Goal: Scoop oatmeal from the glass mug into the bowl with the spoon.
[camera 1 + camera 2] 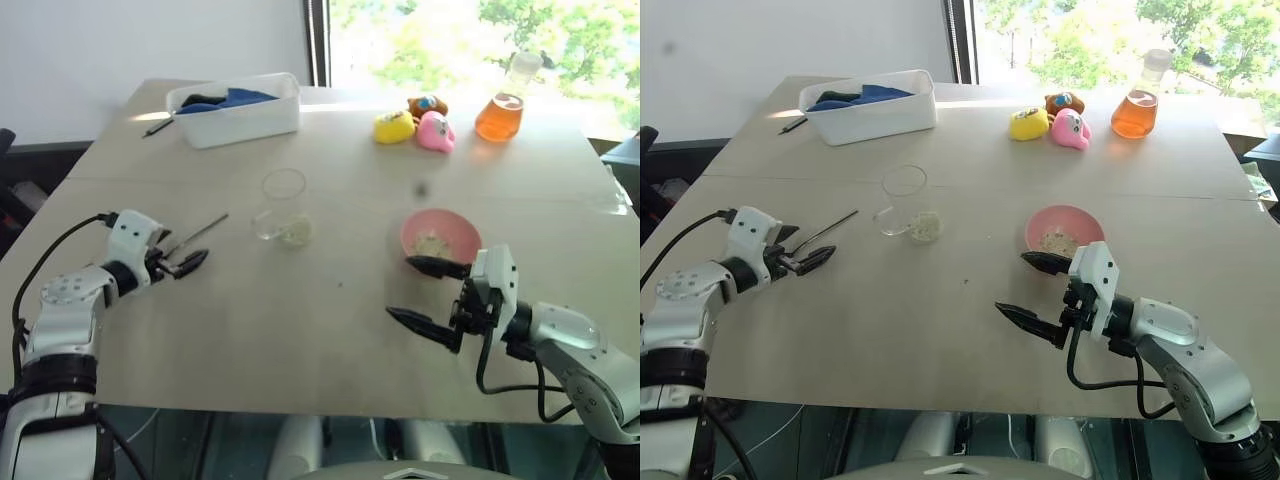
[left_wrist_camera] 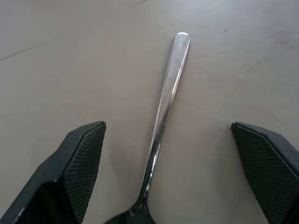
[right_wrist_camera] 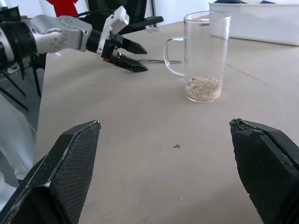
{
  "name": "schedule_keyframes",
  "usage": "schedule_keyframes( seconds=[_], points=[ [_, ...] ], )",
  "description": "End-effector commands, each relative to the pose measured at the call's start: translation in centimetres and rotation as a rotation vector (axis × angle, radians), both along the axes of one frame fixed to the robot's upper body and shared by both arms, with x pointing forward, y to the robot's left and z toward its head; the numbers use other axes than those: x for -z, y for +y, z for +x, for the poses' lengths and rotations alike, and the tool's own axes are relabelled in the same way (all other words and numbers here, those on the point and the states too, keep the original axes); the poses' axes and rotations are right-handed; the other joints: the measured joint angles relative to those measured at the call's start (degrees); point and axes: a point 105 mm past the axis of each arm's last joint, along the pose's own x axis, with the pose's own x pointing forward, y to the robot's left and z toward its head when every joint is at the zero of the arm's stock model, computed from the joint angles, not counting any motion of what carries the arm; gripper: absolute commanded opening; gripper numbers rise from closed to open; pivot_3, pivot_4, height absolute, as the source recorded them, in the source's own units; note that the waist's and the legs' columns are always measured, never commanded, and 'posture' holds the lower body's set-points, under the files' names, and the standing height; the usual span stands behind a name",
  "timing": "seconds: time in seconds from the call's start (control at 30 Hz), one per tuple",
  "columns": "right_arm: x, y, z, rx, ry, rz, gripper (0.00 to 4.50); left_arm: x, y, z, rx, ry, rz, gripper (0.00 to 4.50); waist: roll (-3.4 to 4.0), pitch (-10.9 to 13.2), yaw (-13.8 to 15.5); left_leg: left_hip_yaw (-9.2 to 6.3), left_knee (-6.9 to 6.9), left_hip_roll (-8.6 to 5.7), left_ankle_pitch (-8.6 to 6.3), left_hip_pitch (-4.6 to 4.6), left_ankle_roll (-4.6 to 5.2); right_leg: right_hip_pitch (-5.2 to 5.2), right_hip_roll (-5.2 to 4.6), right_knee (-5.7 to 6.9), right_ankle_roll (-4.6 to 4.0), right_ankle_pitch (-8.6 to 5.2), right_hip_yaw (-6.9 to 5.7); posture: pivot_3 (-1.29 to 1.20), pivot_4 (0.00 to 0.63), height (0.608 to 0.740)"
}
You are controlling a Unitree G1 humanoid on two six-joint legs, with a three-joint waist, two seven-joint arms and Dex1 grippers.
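The silver spoon (image 1: 194, 236) will reach the bottom of the mug when I dip it, and its handle's end will stay above the mug's rim, because it has a long, straight handle (image 2: 165, 105).
The silver spoon (image 2: 163, 112) lies flat on the table, its bowl end toward my left gripper (image 1: 185, 262), which is open with a finger on either side of the spoon and no grip on it. The glass mug (image 1: 283, 205) stands upright just beyond the spoon handle, with a little oatmeal (image 3: 203, 87) at its bottom. To the right sits the pink bowl (image 1: 441, 236) holding a few oatmeal flakes. My right gripper (image 1: 400, 287) hovers open and empty just in front of the bowl, pointing toward the mug.
A white tub (image 1: 235, 108) with blue cloth stands at the back left, a black pen (image 1: 158, 126) beside it. Yellow (image 1: 394, 126), pink (image 1: 436, 131) and brown (image 1: 427, 104) toys and a flask of orange liquid (image 1: 500, 115) line the back right.
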Motion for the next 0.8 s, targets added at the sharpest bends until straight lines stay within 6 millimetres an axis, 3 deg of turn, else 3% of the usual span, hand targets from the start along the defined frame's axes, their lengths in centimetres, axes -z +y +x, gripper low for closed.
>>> schedule_keyframes(
  seconds=[0.03,0.3,0.63,0.8],
  points=[
    [-0.7,0.1,0.0,0.010,-0.035,0.023,4.49,2.5,1.4,-1.1,-0.013,0.204,-0.039,4.50,0.00,0.00,-0.07,0.01,0.01,0.00,0.00,0.03,0.00,0.01,0.01,0.02,0.00,0.00,0.01,0.00,0.150,0.740],
    [-0.7,-0.1,0.3,0.031,-0.038,0.039,4.49,3.9,4.1,-2.3,-0.040,0.382,0.058,4.50,0.27,-0.15,-0.57,0.22,-0.01,0.10,0.00,0.34,0.00,0.11,0.23,0.15,0.00,0.00,0.25,0.00,0.150,0.740],
    [-0.6,-0.1,0.3,0.052,-0.041,0.048,4.50,5.4,4.3,-3.1,-0.041,0.424,0.062,0.09,0.98,-0.59,-1.82,0.32,-0.03,0.17,0.00,0.56,0.00,0.13,0.35,0.47,0.00,-0.01,0.48,0.00,0.150,0.740],
    [-0.9,-0.1,0.4,0.059,-0.042,0.056,4.50,7.3,4.1,-4.3,-0.046,0.385,0.035,0.03,1.32,-0.82,-2.25,0.52,-0.04,0.18,0.00,0.70,0.00,0.10,0.35,0.55,0.00,-0.02,0.79,0.00,0.150,0.740]
  ],
)
